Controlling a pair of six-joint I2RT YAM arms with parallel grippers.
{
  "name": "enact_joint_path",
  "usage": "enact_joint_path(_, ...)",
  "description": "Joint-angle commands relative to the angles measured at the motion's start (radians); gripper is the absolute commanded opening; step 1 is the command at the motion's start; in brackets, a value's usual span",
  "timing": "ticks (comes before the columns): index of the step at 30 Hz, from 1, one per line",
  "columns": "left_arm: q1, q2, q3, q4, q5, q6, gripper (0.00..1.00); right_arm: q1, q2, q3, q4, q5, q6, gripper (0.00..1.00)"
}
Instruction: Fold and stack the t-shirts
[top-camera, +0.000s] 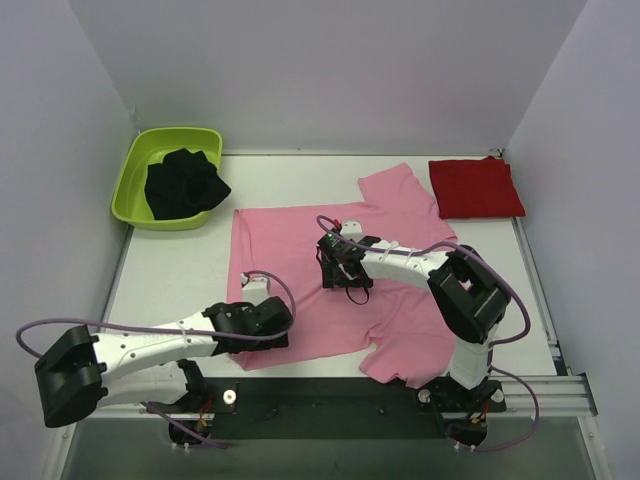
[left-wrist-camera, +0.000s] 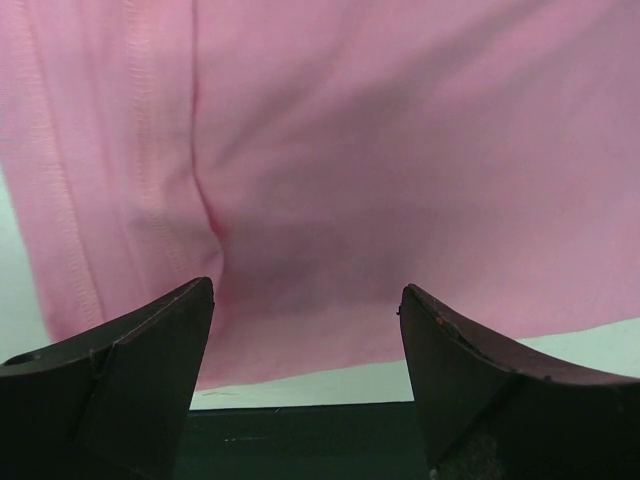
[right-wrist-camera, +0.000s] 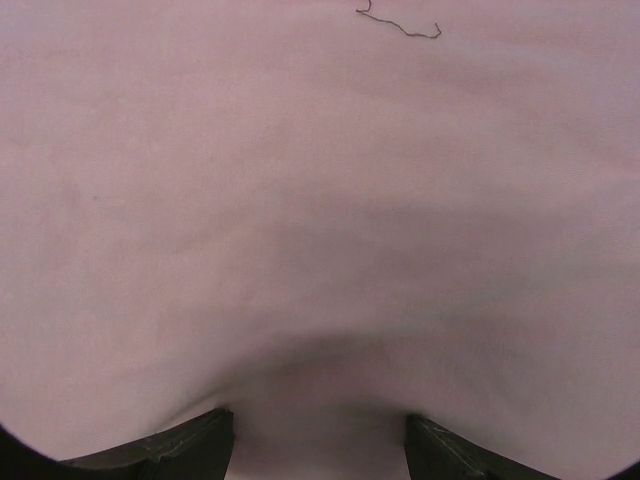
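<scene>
The fold's edge (left-wrist-camera: 213, 228) bends sharply above the pink t-shirt's near side edge, so the robot's left gripper should pull the cloth back toward the t-shirt's near corner (top-camera: 245, 362) until the fold lies straight.
The light pink t-shirt (top-camera: 300, 260) lies spread out in the middle of the table, with a narrow fold along its left hem. The deep red t-shirt (top-camera: 476, 187) lies folded at the back right. My left gripper (top-camera: 258, 330) is open at the pink shirt's near left corner. In the left wrist view its fingers (left-wrist-camera: 150, 370) straddle the pink cloth (left-wrist-camera: 350, 150) just above the near side edge, with nothing held. My right gripper (top-camera: 340, 268) is open, low over the middle of the pink shirt. In the right wrist view pink cloth (right-wrist-camera: 320, 200) fills the frame and only the fingertips (right-wrist-camera: 190, 445) show.
A lime green tub (top-camera: 135, 175) holding a black cloth (top-camera: 183, 183) stands at the back left. The table's near edge with its dark rail (left-wrist-camera: 300, 440) lies just past the left gripper. A loose dark thread (right-wrist-camera: 400, 25) lies on the pink cloth.
</scene>
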Motion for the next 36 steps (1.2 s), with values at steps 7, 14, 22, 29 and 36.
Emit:
enact_joint_path(7, -0.062, 0.144, 0.049, 0.169, 0.064, 0.038, 0.84, 0.011, 0.104, -0.071, -0.057, -0.041, 0.001, 0.68)
enact_joint_path(14, -0.088, 0.22, 0.069, 0.191, 0.073, 0.035, 0.84, 0.011, 0.109, -0.068, -0.057, -0.042, -0.002, 0.68)
enact_joint_path(22, -0.085, 0.176, 0.047, 0.107, 0.012, -0.015, 0.85, 0.009, 0.107, -0.071, -0.056, -0.045, -0.002, 0.68)
enact_joint_path(29, -0.074, 0.051, -0.018, 0.035, -0.008, -0.061, 0.85, 0.008, 0.112, -0.071, -0.056, -0.05, -0.002, 0.68)
enact_joint_path(36, -0.07, -0.002, -0.078, 0.042, 0.004, -0.083, 0.85, 0.008, 0.112, -0.073, -0.056, -0.051, -0.002, 0.68)
